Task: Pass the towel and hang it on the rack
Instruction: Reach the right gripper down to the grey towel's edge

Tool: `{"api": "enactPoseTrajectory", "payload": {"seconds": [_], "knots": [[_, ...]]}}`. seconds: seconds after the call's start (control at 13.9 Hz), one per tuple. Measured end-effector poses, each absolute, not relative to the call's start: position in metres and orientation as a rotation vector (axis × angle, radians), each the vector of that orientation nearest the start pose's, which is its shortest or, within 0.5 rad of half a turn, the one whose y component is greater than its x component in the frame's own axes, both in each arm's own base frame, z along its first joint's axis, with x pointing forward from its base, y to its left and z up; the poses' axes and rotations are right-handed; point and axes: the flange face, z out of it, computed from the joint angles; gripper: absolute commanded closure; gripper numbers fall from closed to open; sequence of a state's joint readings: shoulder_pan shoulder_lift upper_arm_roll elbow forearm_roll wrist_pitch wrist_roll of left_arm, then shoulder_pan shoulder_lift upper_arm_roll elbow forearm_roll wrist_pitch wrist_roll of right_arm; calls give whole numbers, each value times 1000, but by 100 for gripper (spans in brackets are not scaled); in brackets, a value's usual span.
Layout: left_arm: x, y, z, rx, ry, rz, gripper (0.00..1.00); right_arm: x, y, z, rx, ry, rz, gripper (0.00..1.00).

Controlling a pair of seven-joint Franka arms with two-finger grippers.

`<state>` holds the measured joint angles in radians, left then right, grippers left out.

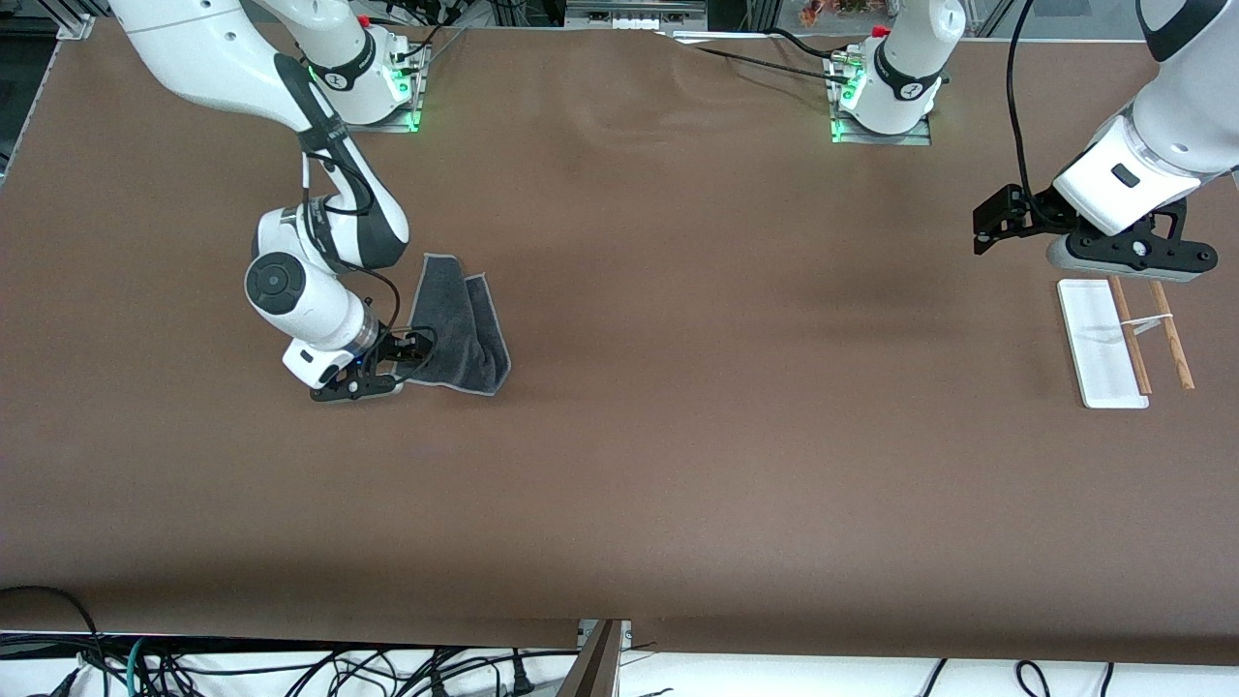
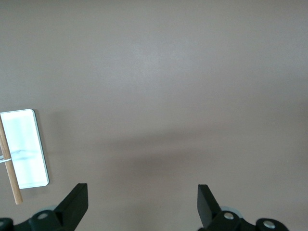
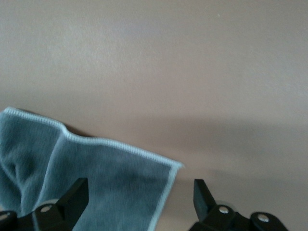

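Observation:
The towel's pale edging (image 3: pixel 70 134) has limp ripples, so I expect the towel to droop, curl and show its hidden bottom side when I lift it by its corner.
The towel (image 1: pixel 460 329) lies folded on the table toward the right arm's end, dark grey face up with pale edging. My right gripper (image 1: pixel 380 376) is low at the towel's corner that is nearer to the front camera. In the right wrist view it (image 3: pixel 139 192) is open, with a towel (image 3: pixel 96 178) corner between the two fingers. The rack (image 1: pixel 1102 344) lies at the left arm's end: a white base with two wooden rods (image 1: pixel 1171 334). My left gripper (image 1: pixel 1133 259) hangs open and empty over the table by the rack's end. In the left wrist view it (image 2: pixel 142 192) faces bare table, with the rack (image 2: pixel 26 149) at the edge.
The brown table cover (image 1: pixel 736 387) is bare between the towel and the rack. Both arm bases stand along the edge of the table farthest from the front camera. Cables hang below the edge nearest to that camera.

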<state>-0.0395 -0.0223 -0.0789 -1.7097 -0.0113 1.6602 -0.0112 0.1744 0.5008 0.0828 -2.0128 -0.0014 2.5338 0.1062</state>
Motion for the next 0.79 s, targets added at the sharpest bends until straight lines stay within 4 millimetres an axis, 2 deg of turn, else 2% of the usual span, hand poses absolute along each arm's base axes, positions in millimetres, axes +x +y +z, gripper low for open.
{"api": "enactPoseTrajectory", "payload": {"seconds": [0.14,0.22,0.58,0.65,0.79], "knots": [[547,-67,579,-3145,167,44,0,586,153,185,-3090,-218,-18,23],[547,-67,579,-3145,167,44,0,586,153,181,-3090,-218,-15,34],[547,-67,579,-3145,167,44,0,589,148,180,-3092,-225,-19,94],[547,-67,579,-3145,167,44,0,590,147,180,-3093,-223,-21,100],[547,-67,579,-3145,167,44,0,591,145,180,-3094,-219,-23,100]]}}
